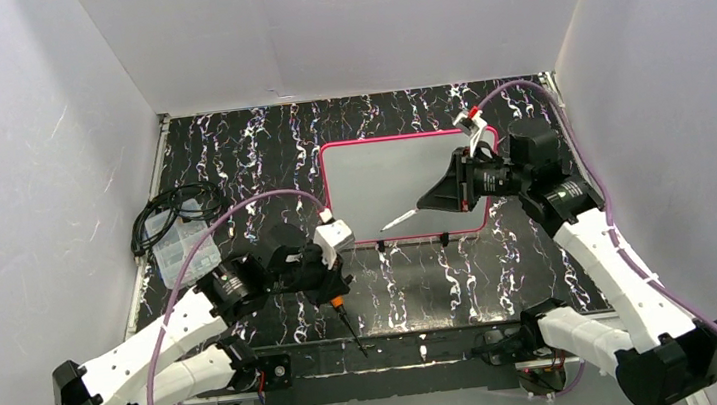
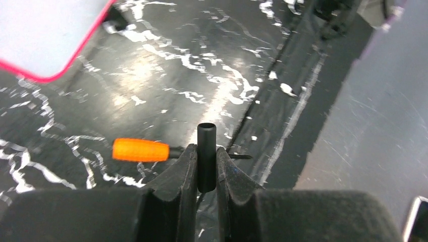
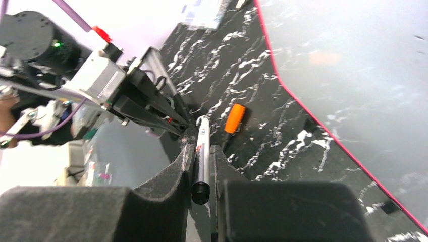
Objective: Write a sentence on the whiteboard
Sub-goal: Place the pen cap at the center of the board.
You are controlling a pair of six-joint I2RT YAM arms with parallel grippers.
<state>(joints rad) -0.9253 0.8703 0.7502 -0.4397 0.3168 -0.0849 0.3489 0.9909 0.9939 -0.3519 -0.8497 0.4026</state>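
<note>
The black marker cap (image 2: 206, 157) is clear of the white marker, so my left gripper should keep going toward the open marble (image 1: 300, 212) next to the whiteboard and let go of the cap there.
The whiteboard (image 1: 382, 175) with its pink-red frame stands propped up at mid-table, and its face is blank: no sentence shows on it. My right gripper (image 1: 434, 197) hovers over the board's lower right part, shut on a white marker (image 1: 399, 221) that points left and down toward the board's near edge. In the right wrist view the marker (image 3: 203, 146) is pinched in the right gripper (image 3: 202, 151), with the whiteboard (image 3: 353, 60) to the right. My left gripper (image 1: 338, 283) sits in front of the board, shut on a black marker cap (image 2: 206, 151). A whiteboard (image 2: 45, 30) corner shows top left there.
An orange-handled screwdriver (image 1: 344, 312) lies on the black marbled table just under my left gripper; the screwdriver (image 2: 140, 149) also shows in the left wrist view. Coiled black cables (image 1: 174, 207) and a clear plastic box (image 1: 182, 251) sit at the left edge. White walls enclose the table.
</note>
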